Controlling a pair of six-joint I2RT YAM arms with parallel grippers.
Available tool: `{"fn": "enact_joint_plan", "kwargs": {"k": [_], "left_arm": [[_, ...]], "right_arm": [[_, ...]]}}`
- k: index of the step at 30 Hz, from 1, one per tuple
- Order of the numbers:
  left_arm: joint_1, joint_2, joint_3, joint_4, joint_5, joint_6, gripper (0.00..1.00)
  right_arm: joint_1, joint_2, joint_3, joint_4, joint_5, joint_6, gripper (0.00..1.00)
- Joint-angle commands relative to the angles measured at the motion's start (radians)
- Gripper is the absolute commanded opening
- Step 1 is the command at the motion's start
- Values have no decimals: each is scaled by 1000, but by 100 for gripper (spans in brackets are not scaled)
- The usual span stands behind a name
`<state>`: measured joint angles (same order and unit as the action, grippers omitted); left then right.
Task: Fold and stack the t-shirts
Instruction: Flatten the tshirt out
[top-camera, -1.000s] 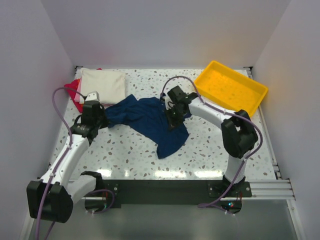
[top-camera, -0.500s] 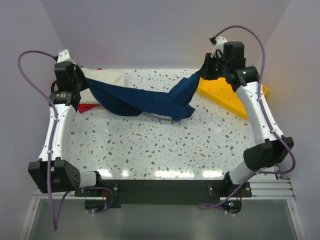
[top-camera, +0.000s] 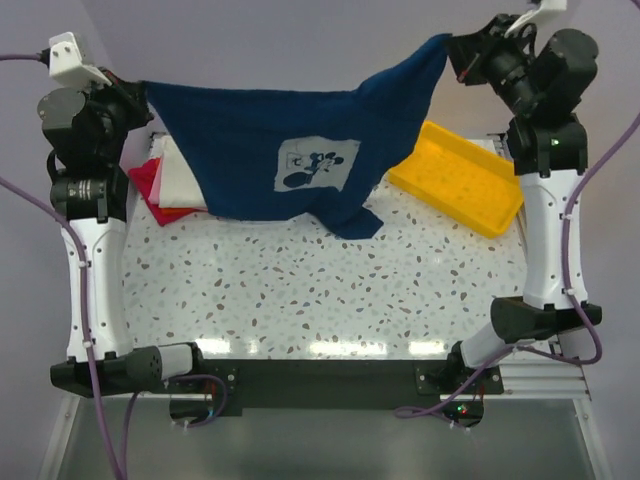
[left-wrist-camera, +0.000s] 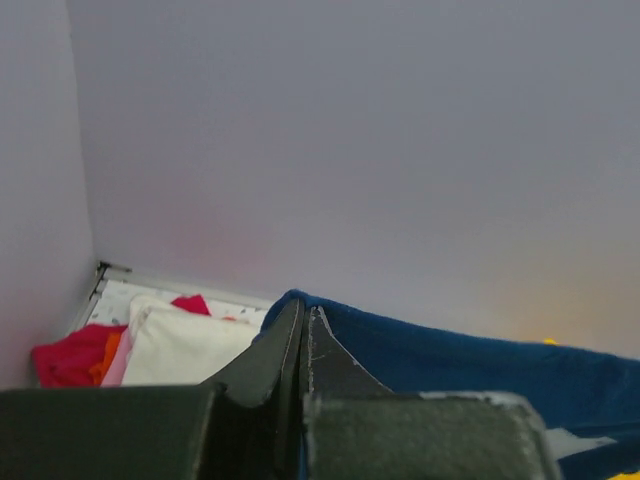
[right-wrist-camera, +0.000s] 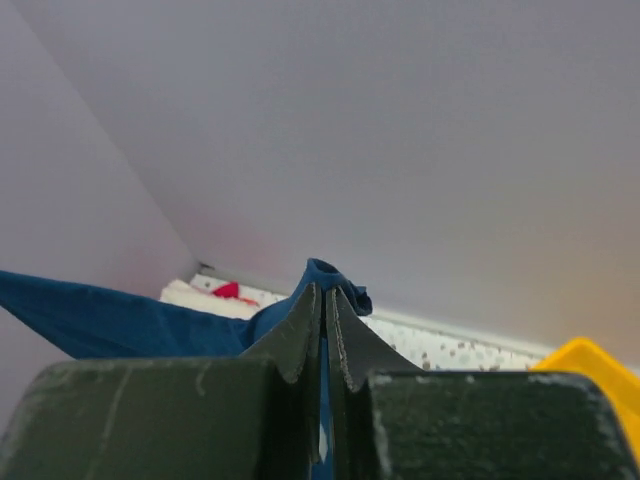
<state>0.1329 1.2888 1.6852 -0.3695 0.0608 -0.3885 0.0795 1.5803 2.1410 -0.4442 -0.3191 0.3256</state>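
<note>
The navy t-shirt's lower edge (top-camera: 345, 222) is hanging loose above the table, so both my grippers should swing the t-shirt out flat over the clear table front (top-camera: 300, 295) before they fold it.
The navy t-shirt (top-camera: 270, 125) hangs spread in the air between both arms, its pale cartoon print (top-camera: 316, 163) facing the top camera and its lower edge near the table. My left gripper (top-camera: 143, 88) is shut on its left corner, seen in the left wrist view (left-wrist-camera: 304, 310) with navy cloth (left-wrist-camera: 440, 355) trailing right. My right gripper (top-camera: 452, 42) is shut on its right corner; in the right wrist view (right-wrist-camera: 324, 292) navy cloth (right-wrist-camera: 110, 320) stretches left. Folded cream (top-camera: 180, 180), pink and red shirts (top-camera: 148, 182) lie stacked at the back left, partly hidden by the navy shirt.
A yellow plastic tray (top-camera: 460, 180) sits tilted at the back right of the speckled table (top-camera: 300, 290). White walls close in the back and both sides. Purple cables loop off both arms.
Both arms have lifted high and pulled apart. The navy shirt has risen from a sagging band over the table to a spread sheet with its print showing.
</note>
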Motion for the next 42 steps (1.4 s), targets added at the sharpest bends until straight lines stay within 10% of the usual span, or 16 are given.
{"fn": "enact_joint_plan", "kwargs": {"k": [1,15,31,42], "left_arm": [[10,-89,71,141,103,74,0],[7,-223,226,72,198,90,0],[7,33,-47,73,329,36,0],[7,-9,-13,75,238,57,0]], "right_arm": [[-7,-74,137,170,-58,27,0],[-6,-183,286,288,-173,64,0],[-6,285,252,185,-276,147,0],[-6,267,346,167,-244,125,0]]}}
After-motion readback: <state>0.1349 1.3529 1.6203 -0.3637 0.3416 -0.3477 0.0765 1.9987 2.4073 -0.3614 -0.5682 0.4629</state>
